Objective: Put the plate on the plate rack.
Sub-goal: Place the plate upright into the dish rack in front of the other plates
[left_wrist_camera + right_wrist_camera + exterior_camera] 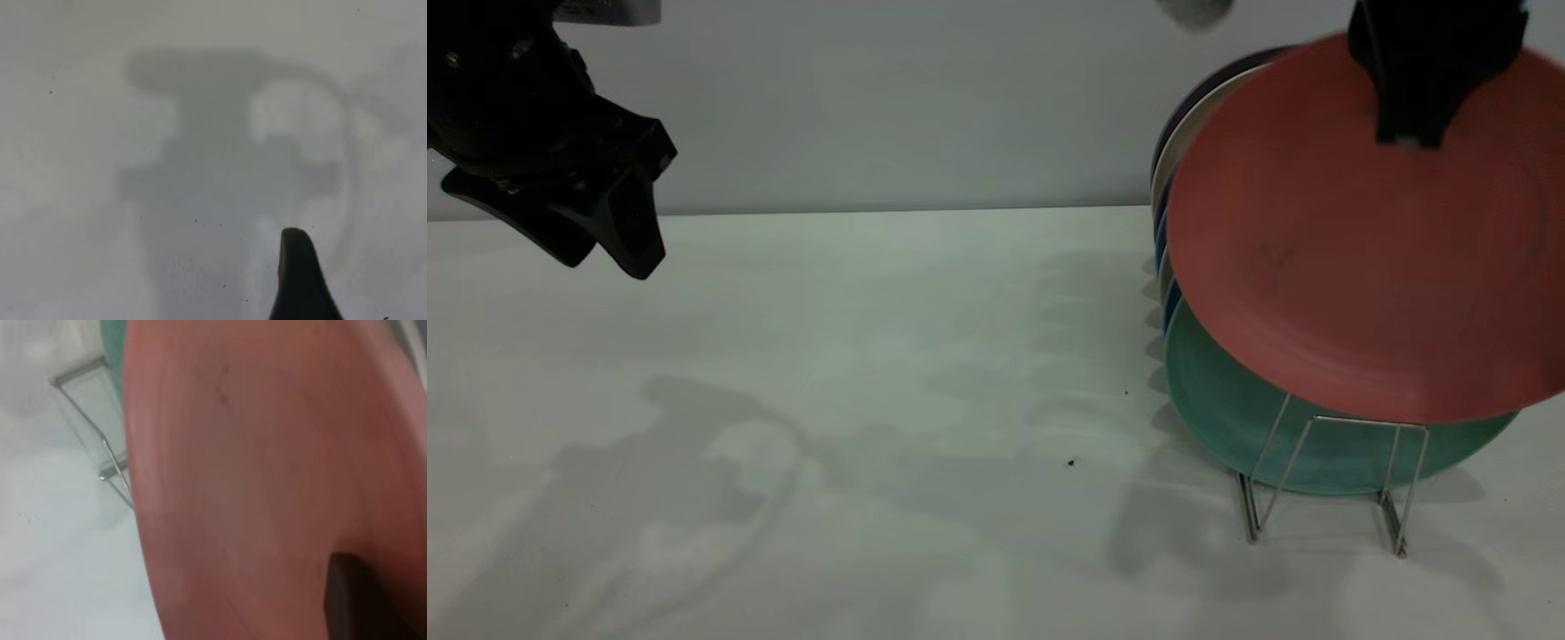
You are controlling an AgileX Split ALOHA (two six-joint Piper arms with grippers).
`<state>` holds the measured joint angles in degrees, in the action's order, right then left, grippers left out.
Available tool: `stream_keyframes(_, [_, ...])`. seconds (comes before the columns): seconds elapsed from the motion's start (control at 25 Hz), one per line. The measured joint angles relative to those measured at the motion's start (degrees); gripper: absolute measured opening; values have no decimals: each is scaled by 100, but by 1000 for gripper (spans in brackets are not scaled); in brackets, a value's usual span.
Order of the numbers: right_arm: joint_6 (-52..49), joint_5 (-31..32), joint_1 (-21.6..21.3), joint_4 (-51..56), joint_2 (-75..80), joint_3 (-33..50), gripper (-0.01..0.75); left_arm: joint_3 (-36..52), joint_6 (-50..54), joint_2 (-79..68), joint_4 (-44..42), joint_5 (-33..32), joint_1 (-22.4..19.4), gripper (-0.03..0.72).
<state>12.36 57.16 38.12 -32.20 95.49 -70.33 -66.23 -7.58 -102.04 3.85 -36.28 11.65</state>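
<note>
My right gripper keeps moving the plate down until it stands in the free slot [1346, 453] behind the front loop, because the upright pink plate's lower rim [1376, 412] is hanging over that slot.
The salmon-pink plate [1360, 267] hangs upright, slightly tilted, over the front of the silver wire plate rack [1369, 421]. Its lower rim is just above the front loop divider, in front of a teal-green plate [1227, 409]. My right gripper [1409, 133] comes down from above and is shut on the pink plate's top rim. In the right wrist view the plate [267, 453] fills the picture, with one dark finger [353, 600] against its face and the rack [103, 440] below. My left gripper [600, 253] hovers open and holding nothing at the far left, high above the table.
Several other plates [1167, 258], blue, cream and dark, stand in the rack behind the teal-green one. The white table [871, 400] stretches left of the rack, with a small dark speck [1072, 461] on it. The left wrist view shows only bare table and one fingertip [297, 280].
</note>
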Motion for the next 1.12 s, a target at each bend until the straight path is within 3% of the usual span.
stream_keyframes(0.28, [0, -574, 0, -62, -261, 549, 102, 0, 5, 0, 0, 82, 0, 485])
stream_keyframes(1.12, [-5, -949, 0, 329, -204, 606, 102, 0, 5, 0, 155, 125, 0, 485])
